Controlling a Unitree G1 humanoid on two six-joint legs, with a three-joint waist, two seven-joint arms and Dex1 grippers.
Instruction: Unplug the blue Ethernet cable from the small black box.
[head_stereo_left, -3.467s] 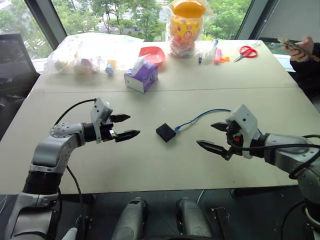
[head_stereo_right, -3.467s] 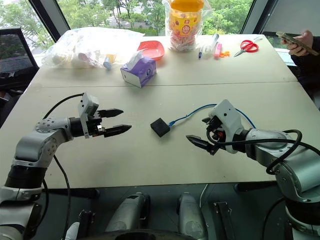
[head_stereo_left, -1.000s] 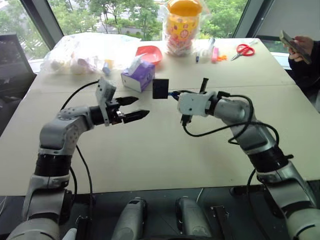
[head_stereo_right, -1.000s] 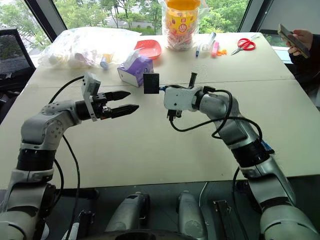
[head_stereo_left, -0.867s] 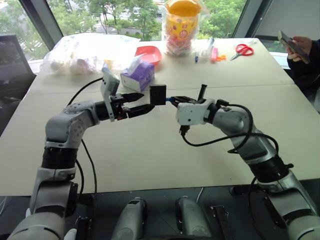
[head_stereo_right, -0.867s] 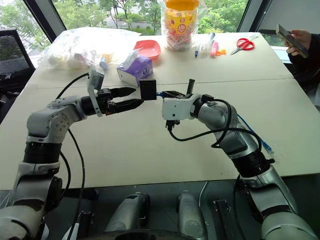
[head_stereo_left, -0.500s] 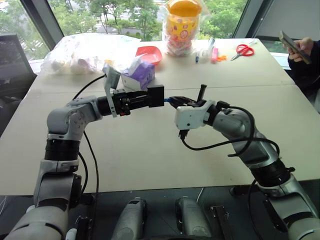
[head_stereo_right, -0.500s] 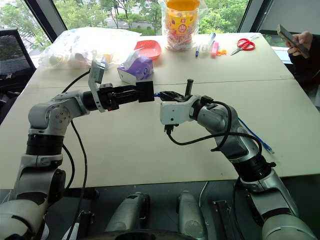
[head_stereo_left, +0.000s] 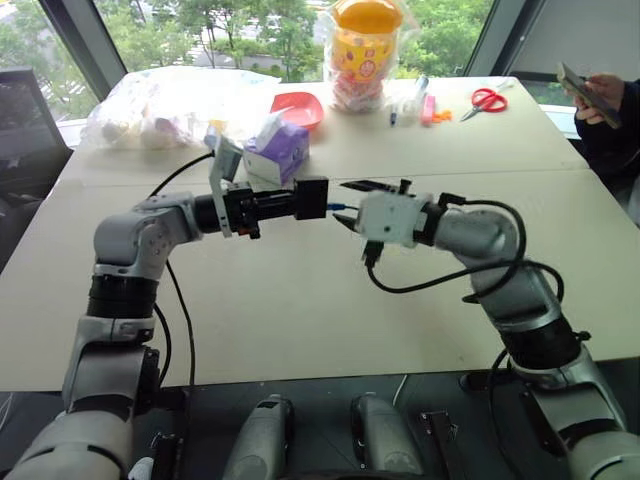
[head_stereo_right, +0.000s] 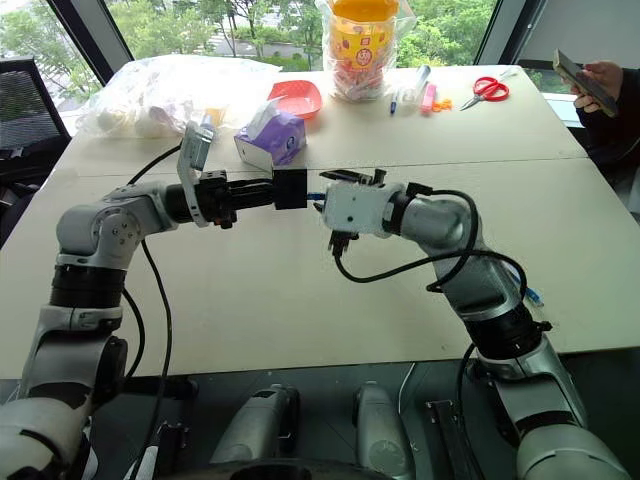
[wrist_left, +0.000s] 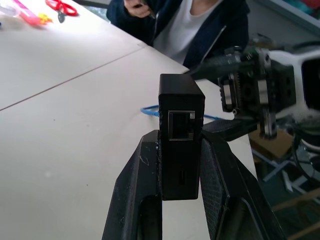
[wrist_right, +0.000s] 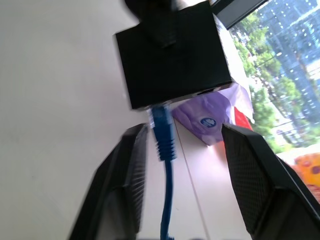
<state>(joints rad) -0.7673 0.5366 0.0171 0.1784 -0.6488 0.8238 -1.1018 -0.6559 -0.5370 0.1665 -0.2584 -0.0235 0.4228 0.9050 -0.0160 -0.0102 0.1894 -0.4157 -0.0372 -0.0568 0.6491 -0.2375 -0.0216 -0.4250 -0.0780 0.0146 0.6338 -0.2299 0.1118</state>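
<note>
I should turn my right gripper and pinch the blue plug (wrist_right: 163, 127) by its other sides, because that gripper's fingers are in line with the black box's long edge (wrist_right: 194, 95).
The small black box (head_stereo_left: 311, 198) is held above the table's middle, and my left gripper (wrist_left: 180, 150) is shut on its left end. An empty port (wrist_left: 181, 124) faces the left wrist camera. The blue Ethernet cable (wrist_right: 163, 135) is plugged into the box (wrist_right: 172, 55) on the side toward my right gripper (head_stereo_left: 352, 204). That gripper is open, one finger (wrist_right: 125, 175) on each side of the plug, and I see no contact. The cable (head_stereo_right: 528, 293) trails off behind my right arm to the table.
A purple tissue box (head_stereo_left: 280, 150), a red bowl (head_stereo_left: 303, 108), a clear plastic bag (head_stereo_left: 165, 105), an orange-lidded jar (head_stereo_left: 365, 55), pens and red scissors (head_stereo_left: 490, 100) lie along the far half of the table. A person holding a phone (head_stereo_left: 598, 100) sits at the far right.
My left gripper reached the box and shut on it. My right gripper, which held the cable by the plug, has opened and rolled.
</note>
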